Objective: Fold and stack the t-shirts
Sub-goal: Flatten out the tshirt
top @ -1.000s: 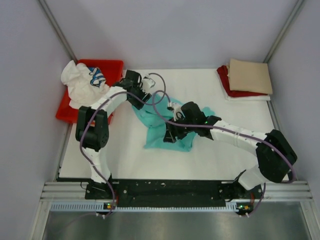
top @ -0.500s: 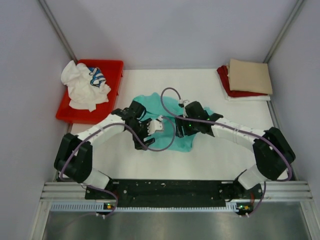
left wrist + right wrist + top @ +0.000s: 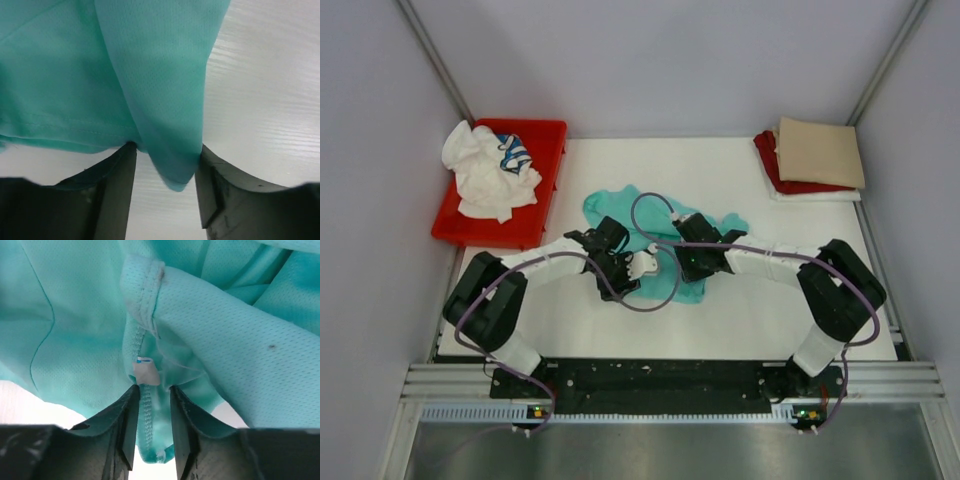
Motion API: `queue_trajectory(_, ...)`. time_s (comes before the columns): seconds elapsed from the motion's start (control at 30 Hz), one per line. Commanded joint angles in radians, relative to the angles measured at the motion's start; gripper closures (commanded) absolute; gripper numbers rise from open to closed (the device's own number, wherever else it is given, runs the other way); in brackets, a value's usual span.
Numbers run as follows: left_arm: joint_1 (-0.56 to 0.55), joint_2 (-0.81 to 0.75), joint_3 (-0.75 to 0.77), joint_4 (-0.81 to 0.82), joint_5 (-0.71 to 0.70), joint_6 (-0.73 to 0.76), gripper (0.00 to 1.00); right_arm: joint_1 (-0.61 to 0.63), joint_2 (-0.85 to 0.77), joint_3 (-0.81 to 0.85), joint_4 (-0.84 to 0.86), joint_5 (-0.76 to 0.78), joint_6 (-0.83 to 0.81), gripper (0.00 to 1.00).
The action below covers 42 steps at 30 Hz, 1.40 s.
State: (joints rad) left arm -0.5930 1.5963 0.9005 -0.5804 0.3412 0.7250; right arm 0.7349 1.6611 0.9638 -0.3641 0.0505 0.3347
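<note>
My left gripper should pull the t-shirt toward the table's far side (image 3: 645, 158) before folding, because the teal t-shirt lies crumpled (image 3: 650, 207) with its near fold in my left gripper.
The teal t-shirt (image 3: 620, 210) lies crumpled at the table's middle. My left gripper (image 3: 625, 272) is at its near left edge. In the left wrist view my left gripper (image 3: 166, 150) is open, with a hanging fold of the teal t-shirt (image 3: 150, 75) between the fingertips. My right gripper (image 3: 690, 262) is at the shirt's near right. In the right wrist view it (image 3: 154, 390) is shut on the collar seam of the teal t-shirt (image 3: 225, 315), beside a small white label (image 3: 146, 374). The folded tan shirt (image 3: 818, 150) lies on the dark red one (image 3: 782, 172) and the white one (image 3: 810, 196).
A red tray (image 3: 535, 215) at the back left holds a crumpled white cloth (image 3: 485, 175) and the blue-and-white striped shirt (image 3: 513, 152). Grey walls enclose the white table (image 3: 760, 310) on three sides.
My left arm swung from the teal shirt's back left edge down to its near edge. My right gripper moved slightly right over the shirt.
</note>
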Motion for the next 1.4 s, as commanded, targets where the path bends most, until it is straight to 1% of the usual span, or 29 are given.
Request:
queue_trajectory(0.0, -0.014, 0.034, -0.009, 0.073, -0.025, -0.055, 0.59, -0.015, -0.003, 0.024, 0.004, 0.035, 0.01, 0.77)
queue_trajectory(0.03, -0.019, 0.037, -0.006, 0.068, -0.028, -0.056, 0.78, -0.022, -0.006, 0.024, 0.004, 0.034, 0.012, 0.84)
queue_trajectory(0.07, -0.019, 0.037, 0.003, 0.057, -0.036, -0.056, 0.99, -0.029, -0.012, 0.024, 0.002, 0.029, 0.012, 0.91)
queue_trajectory(0.1, -0.021, 0.034, 0.015, 0.054, -0.062, -0.07, 1.0, -0.037, -0.021, 0.023, 0.004, 0.026, 0.012, 1.0)
queue_trajectory(0.17, -0.011, 0.005, 0.061, 0.031, -0.143, -0.104, 1.0, -0.06, -0.05, 0.035, 0.002, 0.017, -0.002, 1.0)
queue_trajectory(0.23, 0.008, -0.048, 0.162, -0.022, -0.217, -0.128, 1.0, -0.078, -0.089, 0.068, -0.006, 0.008, -0.031, 1.0)
queue_trajectory(0.3, 0.021, -0.105, 0.28, -0.097, -0.283, -0.133, 1.0, -0.094, -0.138, 0.139, -0.035, 0.005, -0.068, 1.0)
queue_trajectory(0.37, 0.024, -0.169, 0.415, -0.177, -0.367, -0.13, 1.0, -0.098, -0.196, 0.209, -0.056, -0.004, -0.109, 1.0)
queue_trajectory(0.47, 0.024, -0.225, 0.662, -0.326, -0.432, -0.124, 1.0, -0.098, -0.277, 0.318, -0.088, -0.038, -0.161, 1.0)
queue_trajectory(0.53, 0.021, -0.245, 0.835, -0.404, -0.452, -0.116, 1.0, -0.098, -0.337, 0.372, -0.098, -0.072, -0.175, 1.0)
queue_trajectory(0.6, 0.021, -0.271, 0.998, -0.475, -0.43, -0.093, 1.0, -0.094, -0.398, 0.42, -0.095, -0.11, -0.18, 1.0)
queue_trajectory(0.7, -0.014, -0.286, 1.234, -0.548, -0.435, -0.091, 1.0, -0.048, -0.486, 0.466, -0.096, -0.135, -0.206, 1.0)
queue_trajectory(0.77, -0.068, -0.289, 1.375, -0.562, -0.505, -0.076, 1.0, -0.029, -0.536, 0.475, -0.082, -0.173, -0.2, 1.0)
queue_trajectory(0.83, -0.109, -0.289, 1.472, -0.55, -0.55, -0.055, 1.0, -0.02, -0.586, 0.461, -0.05, -0.213, -0.156, 1.0)
queue_trajectory(0.9, -0.119, -0.289, 1.494, -0.509, -0.588, -0.033, 1.0, -0.008, -0.629, 0.42, 0.012, -0.254, -0.106, 1.0)
queue_trajectory(1.0, -0.117, -0.266, 1.473, -0.419, -0.66, 0.001, 1.0, 0.006, -0.678, 0.321, 0.118, -0.294, -0.028, 1.0)
queue_trajectory(1.07, -0.116, -0.234, 1.422, -0.325, -0.705, 0.019, 1.0, 0.004, -0.678, 0.276, 0.166, -0.281, 0.009, 1.0)
queue_trajectory(1.13, -0.111, -0.19, 1.344, -0.216, -0.74, 0.057, 1.0, 0.003, -0.655, 0.263, 0.162, -0.215, 0.023, 1.0)
queue_trajectory(1.2, -0.085, -0.138, 1.267, -0.092, -0.742, 0.086, 1.0, -0.011, -0.62, 0.256, 0.145, -0.157, 0.03, 1.0)
queue_trajectory(1.27, -0.054, -0.055, 1.227, 0.009, -0.728, 0.09, 1.0, -0.058, -0.578, 0.237, 0.145, -0.159, 0.041, 1.0)
queue_trajectory(1.37, -0.01, 0.117, 1.252, 0.077, -0.696, 0.057, 1.0, -0.132, -0.532, 0.185, 0.142, -0.163, 0.029, 1.0)
